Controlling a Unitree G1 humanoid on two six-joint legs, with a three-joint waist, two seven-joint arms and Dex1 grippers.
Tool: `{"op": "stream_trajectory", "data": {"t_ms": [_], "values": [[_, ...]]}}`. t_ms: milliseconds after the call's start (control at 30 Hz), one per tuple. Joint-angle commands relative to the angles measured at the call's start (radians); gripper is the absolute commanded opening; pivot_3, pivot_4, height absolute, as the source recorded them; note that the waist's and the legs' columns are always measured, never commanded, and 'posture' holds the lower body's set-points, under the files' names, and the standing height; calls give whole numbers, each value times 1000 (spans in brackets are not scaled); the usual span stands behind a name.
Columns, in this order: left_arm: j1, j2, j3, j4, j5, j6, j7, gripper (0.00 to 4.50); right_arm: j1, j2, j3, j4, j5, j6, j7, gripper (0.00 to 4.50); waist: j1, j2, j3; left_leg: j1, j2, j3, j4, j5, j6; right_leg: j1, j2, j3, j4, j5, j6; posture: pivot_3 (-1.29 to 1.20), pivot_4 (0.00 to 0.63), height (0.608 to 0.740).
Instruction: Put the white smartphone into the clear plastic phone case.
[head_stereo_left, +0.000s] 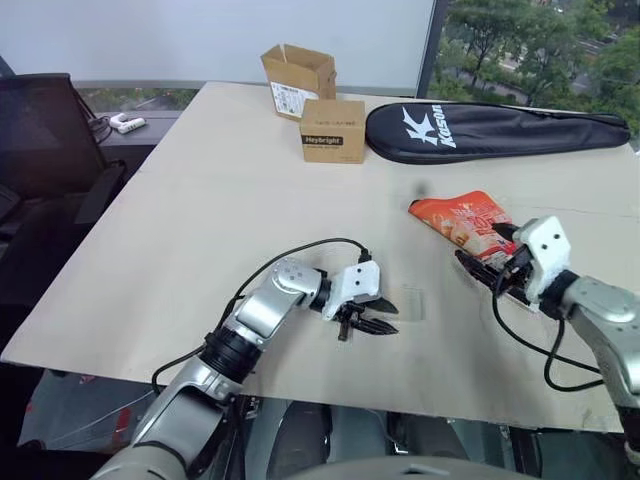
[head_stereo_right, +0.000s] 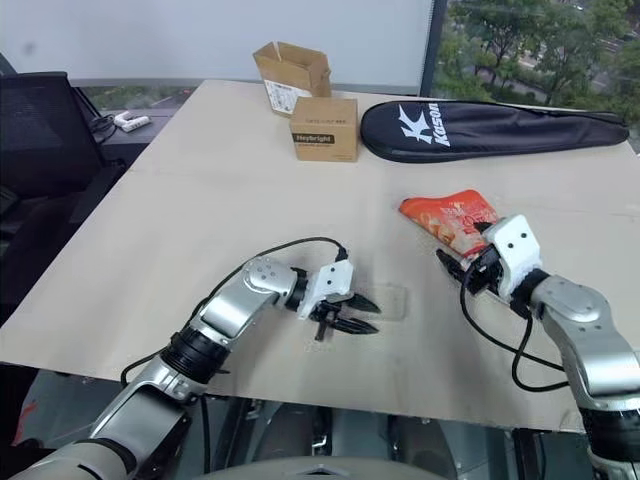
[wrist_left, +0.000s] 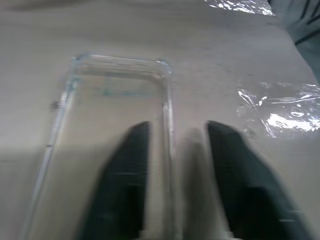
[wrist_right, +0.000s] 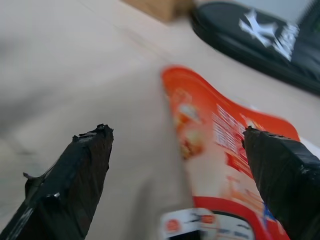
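The orange-red printed sheet is lying on top of the white smartphone (wrist_right: 176, 226), so my right gripper should first pull the sheet (head_stereo_left: 462, 218) out of the way and then take the smartphone to the case.
The clear plastic phone case (head_stereo_left: 412, 303) lies flat on the beige table near its front edge. My left gripper (head_stereo_left: 385, 313) reaches it from the left, low over the table. In the left wrist view the left gripper (wrist_left: 177, 130) is open, and one long side wall of the case (wrist_left: 115, 100) runs between its fingers. My right gripper (head_stereo_left: 480, 248) hovers wide open at the near end of an orange-red printed sheet (head_stereo_left: 460, 218). The right wrist view has the printed sheet lying between the spread fingers. The white smartphone is mostly out of view under the printed sheet.
Two brown cardboard boxes (head_stereo_left: 298, 70) (head_stereo_left: 333, 130) stand at the back of the table (head_stereo_left: 200, 220), beside a long black racket bag (head_stereo_left: 490, 130). A dark chair (head_stereo_left: 40, 130) stands off the table's left side. The table's front edge runs just below both grippers.
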Motion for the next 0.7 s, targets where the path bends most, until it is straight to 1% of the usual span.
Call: {"op": "stream_trajectory", "data": {"t_ms": [33,167,300,400,500,533,567,600,633,667,700], "values": [[-19,41,112,-117,-63,18,26,3541,-42,-8,21,64,-52,41,-15,4500,0,0,0,0,0,0,0,0,0,0,0,0,0,0,0,0,150,732],[-7,96,234,-272,-158,151,77,3541,-85,-10,38,143,-87,68,-14,4500,0,1,1,-1,0,0,-1,0,0,0,0,0,0,0,0,0,150,732],[54,180,367,-440,-226,294,167,3541,-129,-4,32,211,-109,87,-21,4500,-6,2,2,0,0,0,-1,0,0,0,0,0,0,0,0,0,150,732],[115,233,448,-529,-252,378,243,3593,-147,5,30,238,-115,73,-16,3728,-12,2,2,1,0,0,-1,0,0,0,0,0,0,0,0,0,150,732],[176,242,528,-605,-286,456,330,3593,-162,15,27,262,-125,48,-19,2432,-16,2,2,1,0,0,-1,0,0,0,0,0,0,0,1,0,150,732],[190,238,542,-622,-295,475,356,3593,-166,18,24,268,-126,41,-18,1916,-15,2,2,1,0,0,-1,0,0,1,0,0,0,0,1,0,150,732],[201,233,548,-637,-305,486,374,3593,-169,19,24,273,-126,36,-16,1462,-15,2,2,1,0,0,-1,0,0,1,0,0,0,0,1,0,150,732],[207,232,551,-645,-313,494,385,3593,-172,20,24,276,-127,33,-13,903,-15,2,2,1,0,0,-1,0,0,1,-1,0,0,0,1,0,150,732],[216,230,546,-656,-317,498,398,3593,-175,20,23,277,-125,29,-11,510,-15,2,2,1,-1,0,-1,0,0,1,-1,0,0,0,1,0,150,732],[221,230,542,-662,-321,500,408,3593,-177,21,22,278,-125,26,-10,24,-15,2,2,1,-1,0,-1,0,0,1,-1,0,0,0,1,0,150,732],[224,230,536,-667,-326,501,417,3593,-182,23,19,280,-125,15,-11,24,-16,2,2,1,-1,0,-1,0,0,1,-1,0,0,0,1,0,150,732]]}}
